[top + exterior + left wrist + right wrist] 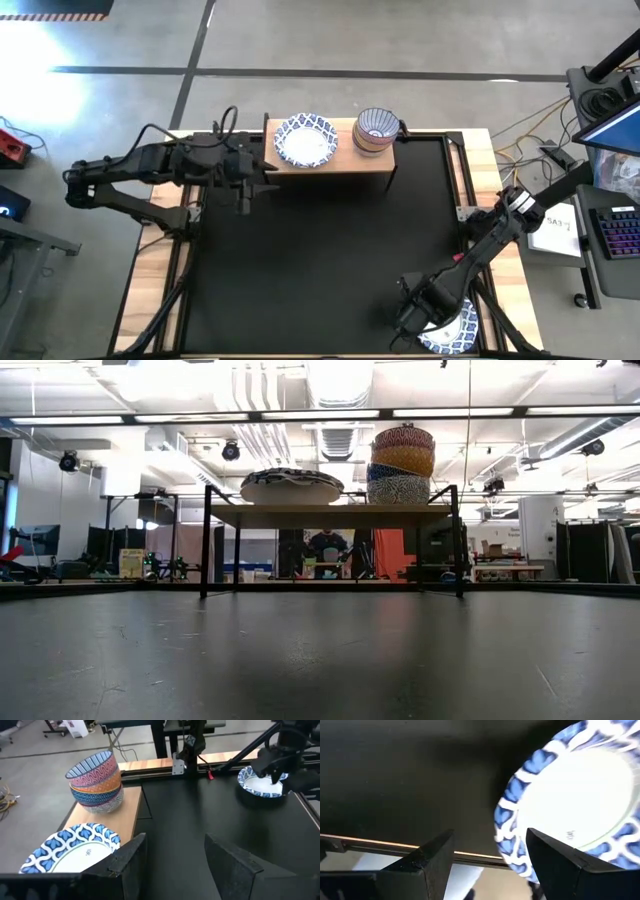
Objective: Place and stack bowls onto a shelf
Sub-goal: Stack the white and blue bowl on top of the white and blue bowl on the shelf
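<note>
I should go to the wide blue-rimmed bowl [456, 331] with my right gripper, grab its rim [509, 832] and hand it over, because the bowl is at the tabletop's near corner, far from my left gripper.
The shelf [330, 160] stands at the table's far edge. On its top board sit a wide white bowl with a blue-patterned rim [305, 140] and a stack of small bowls [375, 128], the grey patterned one at the bottom [400, 488]. My left gripper [245, 195] is open and hovers by the shelf's left end. Another wide blue-rimmed bowl [452, 328] lies on the table's near right corner. My right gripper [495, 865] is open at that bowl's left rim [507, 827]. One finger [560, 865] stands over the rim and the other [435, 865] is outside it. My right gripper comes at the wide bowl's left rim [506, 837] from above, open, with the rim showing in the gap beside one finger. I cannot tell whether either finger touches the bowl. The bowl lies flat on the table.
The black tabletop [330, 260] is bare between shelf and near right corner. Wooden side boards and metal rails [462, 180] frame it. A keyboard and papers [615, 235] lie beyond the right edge. The table's near edge [470, 854] runs close under my right gripper.
</note>
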Available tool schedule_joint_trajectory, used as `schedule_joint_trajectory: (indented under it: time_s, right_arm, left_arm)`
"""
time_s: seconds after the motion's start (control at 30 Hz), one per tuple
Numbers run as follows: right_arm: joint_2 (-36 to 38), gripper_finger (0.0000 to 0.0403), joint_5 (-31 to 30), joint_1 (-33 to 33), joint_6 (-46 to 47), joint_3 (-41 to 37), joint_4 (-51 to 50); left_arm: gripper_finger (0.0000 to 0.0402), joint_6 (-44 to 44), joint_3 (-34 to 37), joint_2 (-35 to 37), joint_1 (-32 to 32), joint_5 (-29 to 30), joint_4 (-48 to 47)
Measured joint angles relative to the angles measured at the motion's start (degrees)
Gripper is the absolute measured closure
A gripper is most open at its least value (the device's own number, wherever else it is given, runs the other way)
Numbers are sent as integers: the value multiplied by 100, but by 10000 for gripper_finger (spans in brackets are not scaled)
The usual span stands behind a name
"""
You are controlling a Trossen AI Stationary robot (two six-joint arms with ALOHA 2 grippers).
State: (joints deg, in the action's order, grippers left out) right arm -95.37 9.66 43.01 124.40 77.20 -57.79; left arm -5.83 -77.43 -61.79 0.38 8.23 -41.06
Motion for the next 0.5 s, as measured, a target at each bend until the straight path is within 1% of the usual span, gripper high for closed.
schedule_joint_trajectory:
  time_s: [0.1,0.23,0.5]
  right_arm:
    - [0,170,-35,66,313,-308,456]
    - [-28,170,-30,140,579,-620,613]
    - [-254,170,78,161,558,-950,618]
  left_arm:
    - [218,-95,0,63,2,6,-8]
    - [218,-214,0,123,2,7,-11]
    - [218,-344,0,126,2,-6,-30]
